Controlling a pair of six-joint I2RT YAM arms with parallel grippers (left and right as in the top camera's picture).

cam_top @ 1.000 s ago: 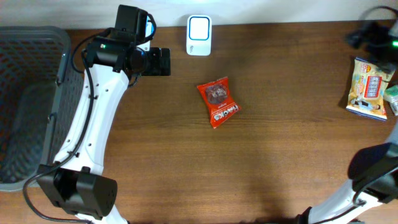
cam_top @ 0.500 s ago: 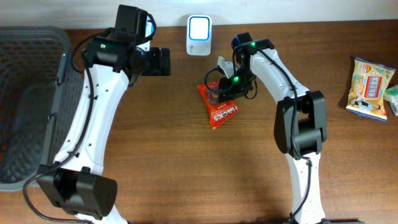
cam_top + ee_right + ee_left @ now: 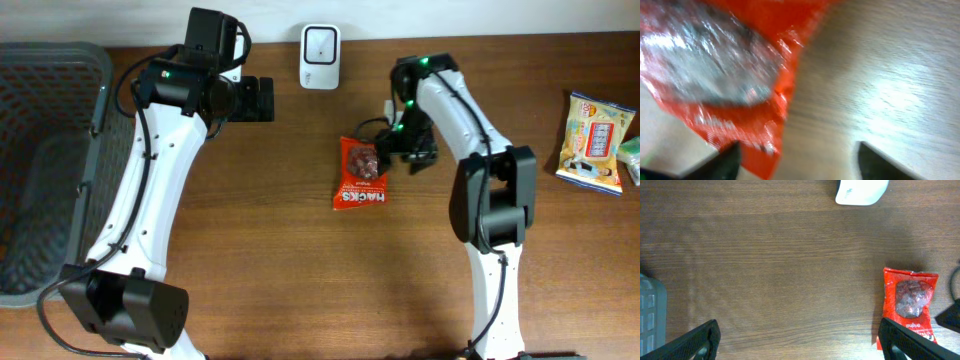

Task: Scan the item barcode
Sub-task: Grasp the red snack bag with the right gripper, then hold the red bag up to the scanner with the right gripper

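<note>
The red packet [image 3: 775, 115] is off to one side of my right gripper's open fingers. Next, my right gripper moves over the packet [image 3: 361, 178] and grips it first.
The item is a red snack packet [image 3: 360, 172] lying flat on the wooden table, printed face up; no barcode shows. It also appears at the right of the left wrist view [image 3: 907, 305] and blurred at the upper left of the right wrist view [image 3: 725, 70]. The white scanner [image 3: 320, 42] stands at the table's back edge. My right gripper [image 3: 396, 146] sits low just right of the packet's top, jaws apart [image 3: 800, 162], with the packet's edge by the left finger and nothing clamped. My left gripper [image 3: 256, 100] hovers open left of the scanner [image 3: 861, 190], over bare wood [image 3: 802, 347].
A dark mesh basket [image 3: 40, 160] fills the left end of the table; its corner [image 3: 650, 315] shows in the left wrist view. Yellow snack packs [image 3: 595, 140] lie at the far right edge. Bare wood stretches across the front half of the table.
My right arm swung in from the far right to the packet and closed partly. The packet has turned and slid a little right and forward. The left arm has not moved.
</note>
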